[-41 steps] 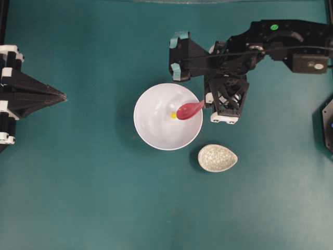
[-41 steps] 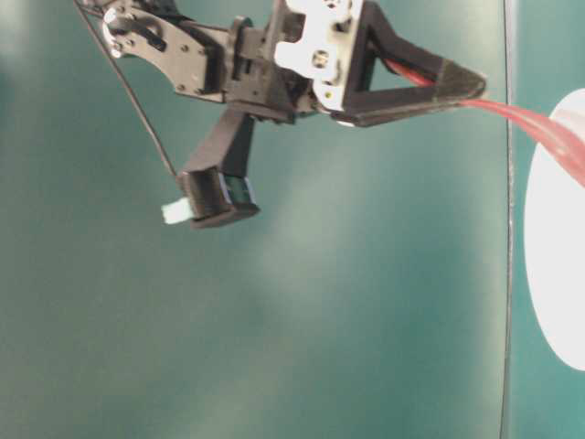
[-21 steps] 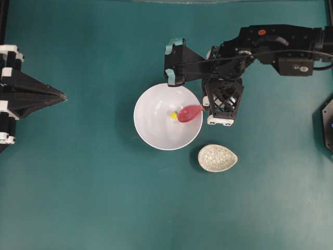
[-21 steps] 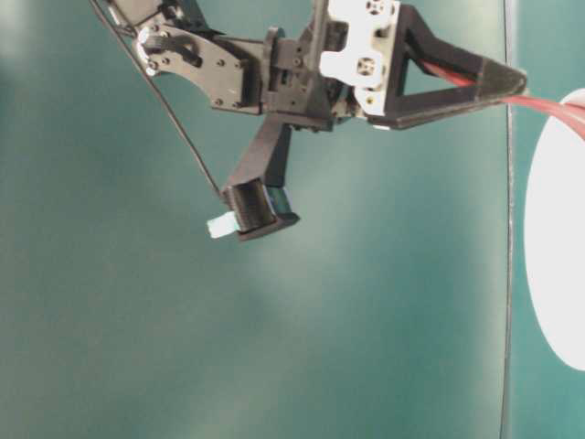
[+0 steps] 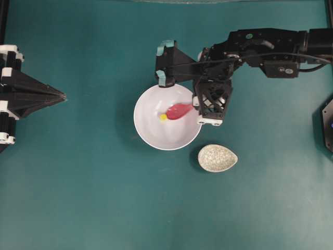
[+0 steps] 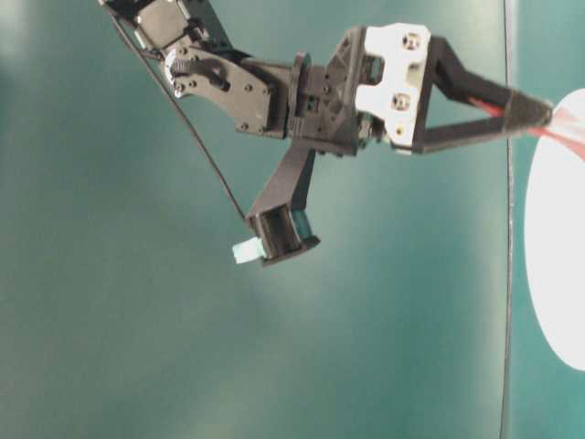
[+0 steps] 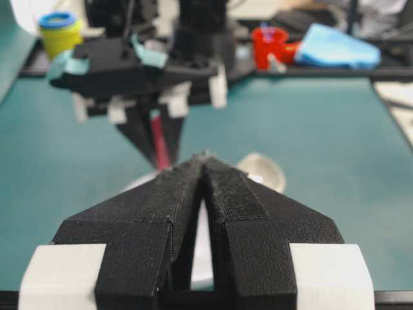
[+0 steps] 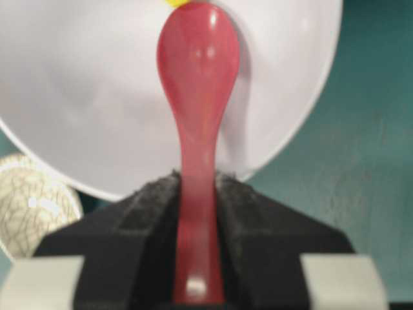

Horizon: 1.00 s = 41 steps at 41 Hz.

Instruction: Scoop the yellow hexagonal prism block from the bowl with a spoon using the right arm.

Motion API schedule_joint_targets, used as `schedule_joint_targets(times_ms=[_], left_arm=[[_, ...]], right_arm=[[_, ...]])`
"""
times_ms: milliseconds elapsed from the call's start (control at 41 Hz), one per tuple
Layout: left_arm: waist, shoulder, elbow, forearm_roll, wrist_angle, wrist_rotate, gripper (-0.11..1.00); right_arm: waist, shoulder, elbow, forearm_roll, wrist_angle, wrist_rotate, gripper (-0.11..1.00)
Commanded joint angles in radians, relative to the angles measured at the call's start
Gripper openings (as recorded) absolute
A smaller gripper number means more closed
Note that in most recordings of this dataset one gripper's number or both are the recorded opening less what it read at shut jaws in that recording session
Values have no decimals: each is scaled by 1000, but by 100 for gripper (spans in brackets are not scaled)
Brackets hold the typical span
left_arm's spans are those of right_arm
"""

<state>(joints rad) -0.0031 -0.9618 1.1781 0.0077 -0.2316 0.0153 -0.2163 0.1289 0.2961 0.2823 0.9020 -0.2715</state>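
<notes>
The yellow block (image 5: 163, 116) is in front of the spoon's tip, outside the spoon's hollow, so the robot's right gripper should pull the spoon back toward the bowl's rim (image 5: 198, 130) before it scoops.
The white bowl (image 5: 151, 131) stands mid-table, with the tiny yellow block (image 5: 163, 117) on its floor left of centre. The pink-red spoon (image 5: 179, 110) reaches in from the right, its tip right beside the block. My right gripper (image 5: 196, 105) is shut on the spoon's handle over the bowl's right rim. In the right wrist view the spoon (image 8: 197, 97) runs from the gripper (image 8: 195, 184) across the bowl (image 8: 84, 97) to the block (image 8: 175, 2) at the top edge. My left gripper (image 5: 63, 96) rests shut and empty at the far left.
A speckled oval spoon rest (image 5: 217, 158) lies just right of the bowl's lower edge. A black fixture (image 5: 328, 127) sits at the right edge. Beyond the table, the left wrist view shows a yellow cup (image 7: 59, 32), a red cup (image 7: 268, 44) and a blue cloth (image 7: 335, 46).
My right gripper has moved left over the bowl's rim with the spoon. The spoon's tip went further into the bowl and the yellow block has shifted left ahead of it.
</notes>
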Motion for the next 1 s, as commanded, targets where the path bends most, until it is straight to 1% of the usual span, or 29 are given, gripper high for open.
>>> schedule_joint_targets(times_ms=[0, 219, 341, 487, 682, 829, 975], left_arm=[[-2, 8, -28, 3, -12, 2, 3], [-2, 8, -28, 3, -15, 2, 3], [-2, 8, -28, 3, -15, 2, 3], [-2, 9, -28, 3, -15, 2, 3], [-2, 9, -29, 3, -15, 2, 3], [-2, 9, -29, 3, -15, 2, 3], [-2, 9, -29, 3, -15, 2, 3]], right_arm=[[6, -8, -35, -2, -17, -3, 21], [15, 11, -57, -2, -28, -9, 21], [15, 11, -63, -2, -66, -3, 21], [15, 6, -95, -2, -75, 2, 21], [15, -40, -140, -5, -3, 3, 21], [15, -89, -135, -11, 86, 5, 21], [15, -109, -114, -9, 156, 8, 21]])
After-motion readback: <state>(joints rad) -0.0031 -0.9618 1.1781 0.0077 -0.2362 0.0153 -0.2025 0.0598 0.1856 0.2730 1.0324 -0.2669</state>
